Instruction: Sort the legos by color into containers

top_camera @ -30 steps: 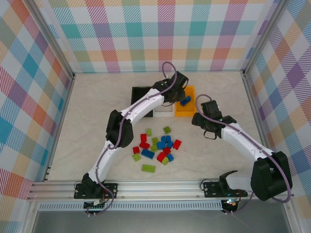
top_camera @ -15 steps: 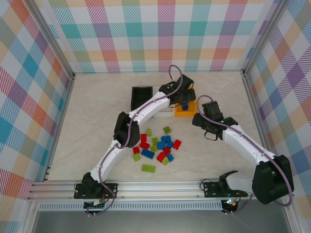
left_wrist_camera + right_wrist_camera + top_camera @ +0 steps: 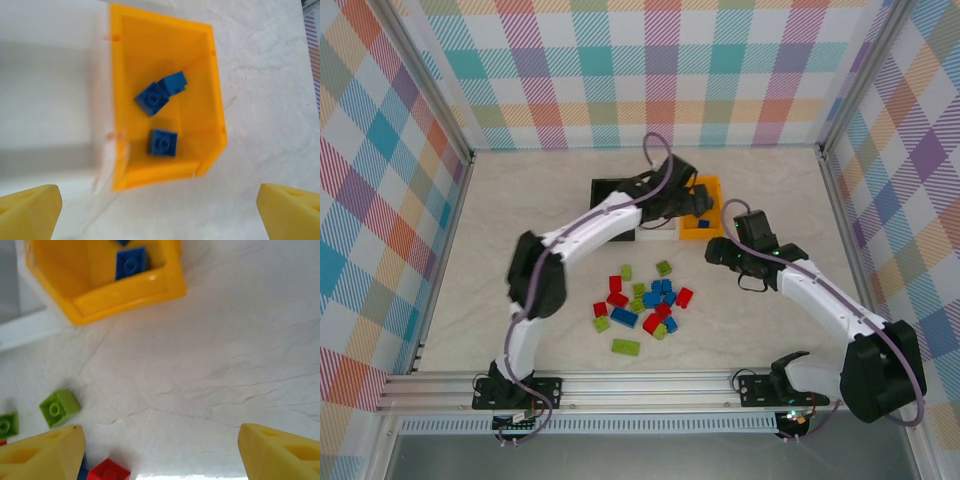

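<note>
The arm of my left gripper crosses in front of the black bin (image 3: 611,188). That arm should move back before my right gripper brings the outer red lego (image 3: 685,298) there.
The containers stand in a row at the back: black (image 3: 610,189), white (image 3: 657,230), orange (image 3: 708,190). In the left wrist view three blue legos (image 3: 162,142) lie in the orange bin (image 3: 212,90). My left gripper (image 3: 692,205) hovers open over that bin, and nothing sits between its yellow fingers (image 3: 30,212). A pile of red, blue and green legos (image 3: 645,300) lies mid-table. My right gripper (image 3: 720,256) is open just right of the pile, over bare table. Near its left finger (image 3: 42,455) lie a red brick (image 3: 107,471) and a green brick (image 3: 59,407).
A long green brick (image 3: 626,347) lies apart, in front of the pile. The orange bin's front wall (image 3: 125,295) and a corner of the white bin (image 3: 20,325) lie ahead of the right gripper. Checked walls enclose the table (image 3: 520,220).
My left gripper opened and let a blue brick fall into the orange bin, then swung back a little to the left. My right gripper opened wider and edged left toward the pile.
</note>
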`<state>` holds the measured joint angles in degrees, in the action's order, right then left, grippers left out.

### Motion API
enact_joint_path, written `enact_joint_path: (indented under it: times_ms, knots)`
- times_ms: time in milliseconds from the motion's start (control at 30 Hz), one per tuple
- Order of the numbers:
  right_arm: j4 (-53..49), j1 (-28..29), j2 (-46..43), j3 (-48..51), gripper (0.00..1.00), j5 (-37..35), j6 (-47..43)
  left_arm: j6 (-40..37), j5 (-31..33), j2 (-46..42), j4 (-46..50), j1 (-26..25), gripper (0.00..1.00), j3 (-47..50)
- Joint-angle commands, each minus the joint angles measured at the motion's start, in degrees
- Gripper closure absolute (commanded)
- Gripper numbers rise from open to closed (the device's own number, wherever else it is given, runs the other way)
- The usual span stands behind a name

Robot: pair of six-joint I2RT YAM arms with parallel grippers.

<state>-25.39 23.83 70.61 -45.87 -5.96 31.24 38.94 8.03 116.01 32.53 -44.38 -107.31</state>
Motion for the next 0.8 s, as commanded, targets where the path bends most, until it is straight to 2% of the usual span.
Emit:
enact_joint_path:
  times_ms: [0, 200, 400, 533, 767]
  knots:
    - [-2.2, 4.8, 4.1, -2.4, 0.2, 4.8, -2.6, -0.2, 4.0, -13.5, -4.8, -0.1, 0.0, 12.2]
    - [-4.0, 11.7, 8.2, -1.7, 0.21, 4.3, -0.1, 2.1, 10.0, -29.1, 1.5, 1.4, 0.0, 34.9]
    - [-2.8, 16.2, 10.3, -0.3, 0.24, -0.4, 5.0, 5.9, 10.2, -42.9, 2.7, 6.2, 0.0, 53.5]
    - [-4.4, 17.1, 12.4, -0.5, 0.26, -3.1, 5.4, 7.2, 11.2, -47.5, 4.4, 7.1, 0.0, 58.7]
    - [-4.0, 17.9, 16.2, -0.3, 0.26, -3.1, 5.0, 7.0, 13.1, -50.5, 5.8, 7.2, 0.0, 59.1]
